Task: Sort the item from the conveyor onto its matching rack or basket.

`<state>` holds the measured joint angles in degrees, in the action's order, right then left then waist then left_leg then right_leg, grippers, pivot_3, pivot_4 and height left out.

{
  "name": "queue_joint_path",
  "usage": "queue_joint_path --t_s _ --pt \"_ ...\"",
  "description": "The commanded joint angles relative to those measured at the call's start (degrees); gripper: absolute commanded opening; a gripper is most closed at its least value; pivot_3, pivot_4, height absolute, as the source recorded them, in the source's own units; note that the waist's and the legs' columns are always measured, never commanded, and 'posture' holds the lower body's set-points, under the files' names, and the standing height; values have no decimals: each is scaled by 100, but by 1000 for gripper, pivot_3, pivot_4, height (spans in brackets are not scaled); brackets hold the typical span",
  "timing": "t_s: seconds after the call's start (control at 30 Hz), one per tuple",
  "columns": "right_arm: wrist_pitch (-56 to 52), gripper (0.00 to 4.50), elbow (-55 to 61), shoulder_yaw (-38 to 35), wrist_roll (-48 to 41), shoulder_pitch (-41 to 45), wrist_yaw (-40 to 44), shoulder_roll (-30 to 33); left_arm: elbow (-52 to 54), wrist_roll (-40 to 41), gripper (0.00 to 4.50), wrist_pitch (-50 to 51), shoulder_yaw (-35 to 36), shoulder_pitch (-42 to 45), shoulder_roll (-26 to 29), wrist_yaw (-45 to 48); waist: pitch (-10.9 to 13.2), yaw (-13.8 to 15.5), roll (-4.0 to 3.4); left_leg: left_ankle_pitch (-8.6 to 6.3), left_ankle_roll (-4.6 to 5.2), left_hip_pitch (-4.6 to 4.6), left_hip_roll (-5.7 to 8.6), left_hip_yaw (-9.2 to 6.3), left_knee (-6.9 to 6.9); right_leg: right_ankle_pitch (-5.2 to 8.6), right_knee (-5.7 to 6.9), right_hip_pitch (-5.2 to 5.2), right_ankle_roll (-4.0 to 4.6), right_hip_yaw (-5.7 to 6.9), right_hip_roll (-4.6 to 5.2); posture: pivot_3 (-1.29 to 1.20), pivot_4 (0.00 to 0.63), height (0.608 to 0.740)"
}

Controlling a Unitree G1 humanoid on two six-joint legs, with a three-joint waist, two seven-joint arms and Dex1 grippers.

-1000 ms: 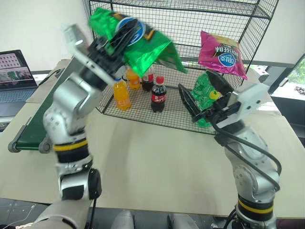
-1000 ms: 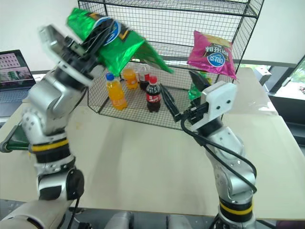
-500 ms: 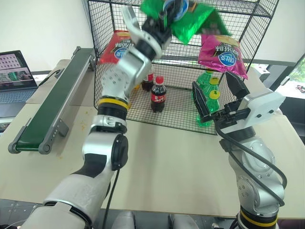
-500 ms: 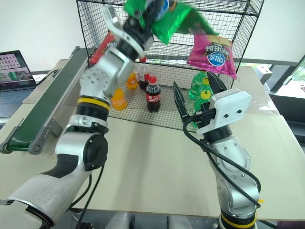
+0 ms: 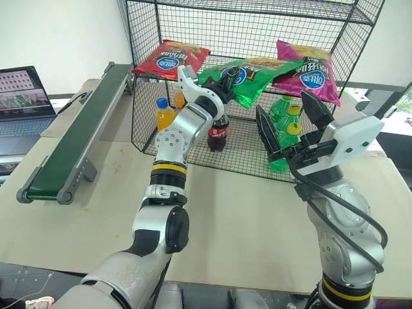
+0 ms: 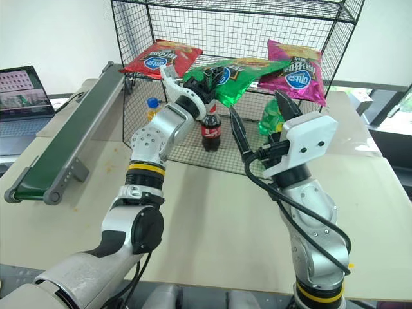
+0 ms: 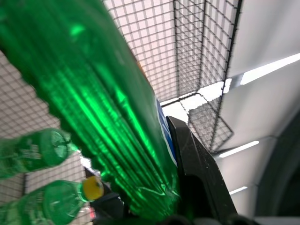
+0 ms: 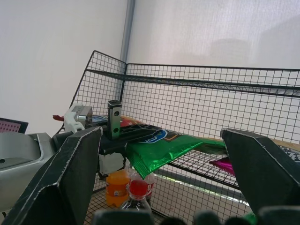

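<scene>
My left gripper has the green chip bag slanting over the magenta bag's edge (image 5: 291, 66), so it should pull the green chip bag back and straighten it next to the red bag.
The green chip bag (image 5: 254, 69), with its blue oval logo, is pinched at its near end by my left gripper (image 5: 223, 78), which is shut on it. The bag reaches into the black wire rack (image 5: 252, 10) at the height of the mid shelf, between a red bag (image 5: 170, 58) and a magenta bag (image 5: 309, 64). I cannot tell whether it rests on the shelf wires. In the left wrist view the bag (image 7: 93, 117) lies against one black finger (image 7: 197, 164). My right gripper (image 5: 282, 103) hangs open and empty in front of the rack. The conveyor (image 5: 77, 138) runs along the left with nothing on it.
On the rack's floor stand an orange drink bottle (image 5: 164, 112), a cola bottle (image 5: 219, 130) and green bottles (image 5: 283, 122). A laptop (image 5: 22, 96) sits at the far left beyond the belt. Bare tabletop (image 5: 225, 206) lies in front of the rack.
My left arm swung the green bag from high at the left, across in front of the rack, then down and forward to shelf level. The right arm shifted a little to the right.
</scene>
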<state>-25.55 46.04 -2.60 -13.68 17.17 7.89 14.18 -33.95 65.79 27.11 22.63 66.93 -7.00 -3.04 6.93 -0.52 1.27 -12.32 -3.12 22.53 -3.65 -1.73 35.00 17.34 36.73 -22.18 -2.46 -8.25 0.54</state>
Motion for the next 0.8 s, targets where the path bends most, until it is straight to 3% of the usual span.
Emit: queue_joint_path --t_s 0.03,0.5,0.8 --pt "-45 4500 163 -32 -23 84 1 33 258 -229 89 -445 124 260 -264 -415 0 -12 0 0 0 -1 0 0 -1 0 1 0 0 0 0 0 150 740" --pt "-343 4500 358 96 139 -32 -169 9 -1409 -790 89 -1612 409 1476 -464 -256 1 15 1 3 0 1 9 -3 -4 2 -2 1 -4 -3 1 0 150 740" --pt "-341 4500 366 102 167 -51 -195 -28 -634 -1607 89 -2074 -104 1150 -746 -794 1 -3 1 6 -3 0 8 -3 -6 2 0 0 -5 -3 1 0 150 740"
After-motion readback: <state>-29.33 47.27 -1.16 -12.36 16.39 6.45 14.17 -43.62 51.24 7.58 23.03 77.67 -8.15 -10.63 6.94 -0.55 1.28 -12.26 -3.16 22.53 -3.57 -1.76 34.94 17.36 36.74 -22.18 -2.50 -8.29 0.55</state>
